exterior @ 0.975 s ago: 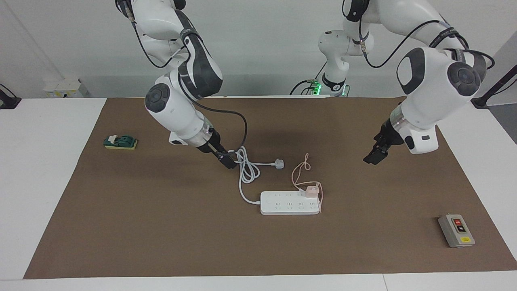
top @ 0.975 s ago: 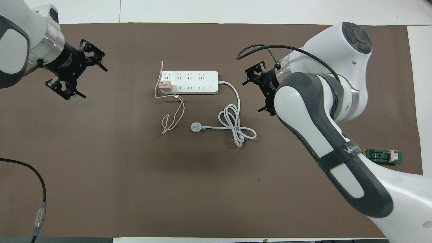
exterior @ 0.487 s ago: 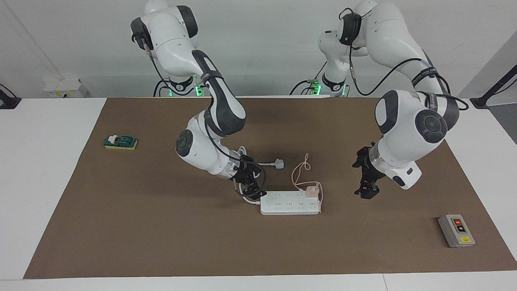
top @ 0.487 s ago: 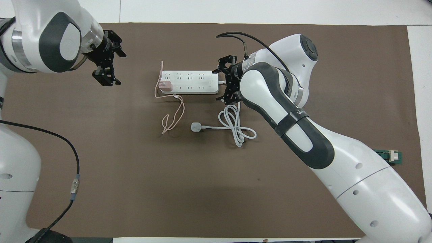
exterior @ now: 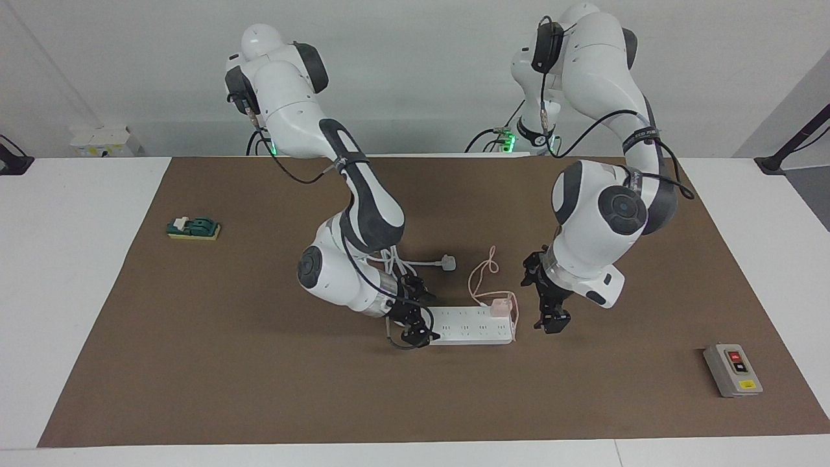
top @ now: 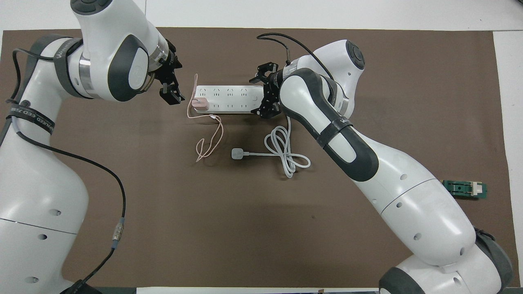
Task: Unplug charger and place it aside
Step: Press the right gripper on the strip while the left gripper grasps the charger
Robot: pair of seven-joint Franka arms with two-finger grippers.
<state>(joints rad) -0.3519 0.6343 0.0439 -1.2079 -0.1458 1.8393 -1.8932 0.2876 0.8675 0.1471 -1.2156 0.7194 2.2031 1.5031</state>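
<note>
The white power strip (top: 228, 99) will stay in place when I pull the charger out, because my right gripper's fingers (top: 267, 91) straddle the power strip's cord end.
The pale-pink charger (exterior: 499, 306) (top: 200, 103) sits plugged into the white power strip (exterior: 476, 327) (top: 229, 100), at the strip's end toward the left arm. Its thin pink cable (exterior: 481, 275) (top: 209, 141) loops on the mat, nearer to the robots. My left gripper (exterior: 545, 301) (top: 177, 83) is open and empty, well above the mat beside the charger end of the strip. My right gripper (exterior: 425, 316) (top: 258, 94) is open, with its jaws on either side of the strip's cord end.
The strip's thick white cord (top: 286, 157) coils on the brown mat (exterior: 227, 363) nearer the robots and ends in a white plug (exterior: 447, 262) (top: 237, 153). A green switch block (exterior: 193, 227) (top: 466, 189) lies toward the right arm's end. A grey button box (exterior: 733, 370) lies toward the left arm's end.
Both arms have come down and inward. The right gripper moved from beside the cord to the strip's cord end. The left gripper moved to beside the charger.
</note>
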